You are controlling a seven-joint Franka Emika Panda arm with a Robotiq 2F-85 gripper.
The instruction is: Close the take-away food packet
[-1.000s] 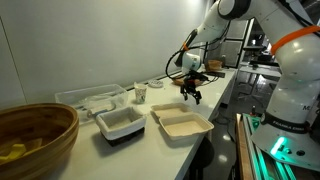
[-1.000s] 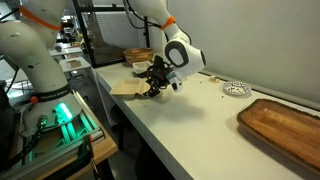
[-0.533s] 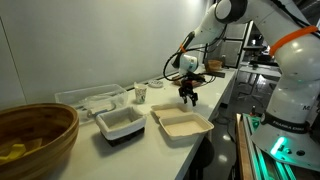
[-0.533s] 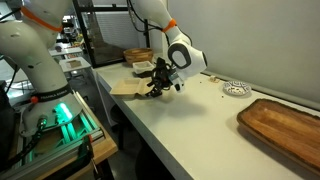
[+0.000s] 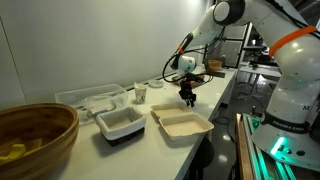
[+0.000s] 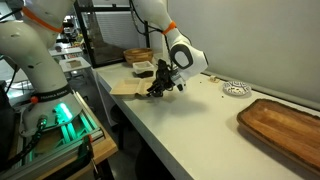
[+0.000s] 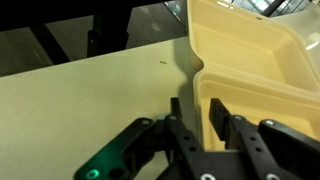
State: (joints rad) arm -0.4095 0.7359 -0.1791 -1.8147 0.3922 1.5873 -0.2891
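My gripper's fingers are astride the packet's side point(image 7: 206, 140), so I should close them next and take hold there before lifting.
The take-away food packet point(image 5: 182, 123) is a beige, shallow clamshell box lying open near the table's front edge; it shows in both exterior views point(image 6: 124, 88). My gripper point(image 5: 188, 100) hangs at its far side, pointing down, low over the table point(image 6: 155, 90). In the wrist view the packet point(image 7: 250, 50) fills the upper right. Its raised side wall stands between my gripper's point(image 7: 197, 103) two dark fingers point(image 7: 216, 110). The jaws are narrow but still apart, with a slim gap beside the wall.
A white tub with a dark base point(image 5: 120, 123) sits beside the packet. Behind it are a clear plastic tray point(image 5: 90, 98) and a paper cup point(image 5: 141, 93). A wooden bowl point(image 5: 35, 138) stands at one end, a wooden board point(image 6: 285, 128) at the other.
The jaws have narrowed from wide open to a slim gap around the packet's wall. The gripper has dropped slightly towards the table.
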